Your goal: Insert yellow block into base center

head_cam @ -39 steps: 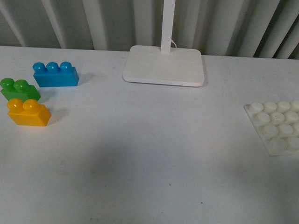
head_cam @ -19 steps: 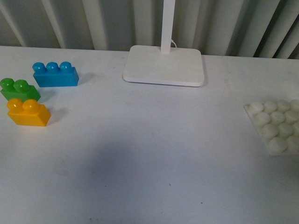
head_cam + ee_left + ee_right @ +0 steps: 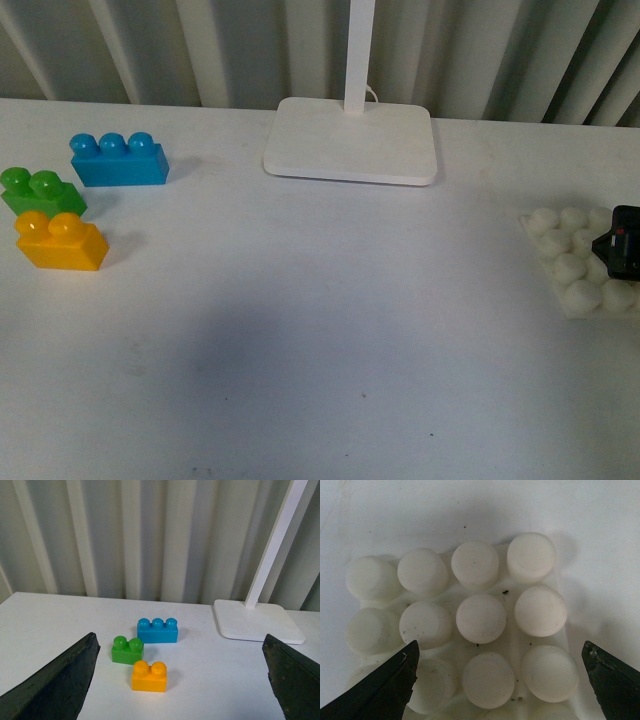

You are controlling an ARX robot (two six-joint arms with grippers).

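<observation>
The robot will push the yellow block down, and the block's hidden hollow bottom side should settle over the base's studs, because the block's top knobs match those round studs.
The yellow block rests on the white table at the far left, just in front of a green brick; the left wrist view shows this yellow block too. My left gripper is open, back from the bricks and holding nothing. It is outside the front view. The white studded base lies at the right edge of the table. My right gripper hovers over it, open and empty. In the right wrist view the base fills the frame beneath that gripper, its studs bare.
A green two-stud brick and a blue three-stud brick sit behind the yellow one. A white lamp foot with its post stands at the back centre. A corrugated wall closes the far side.
My right gripper has come into the front view at the right edge, over the base. The base looks slightly shifted. The bricks have not moved.
</observation>
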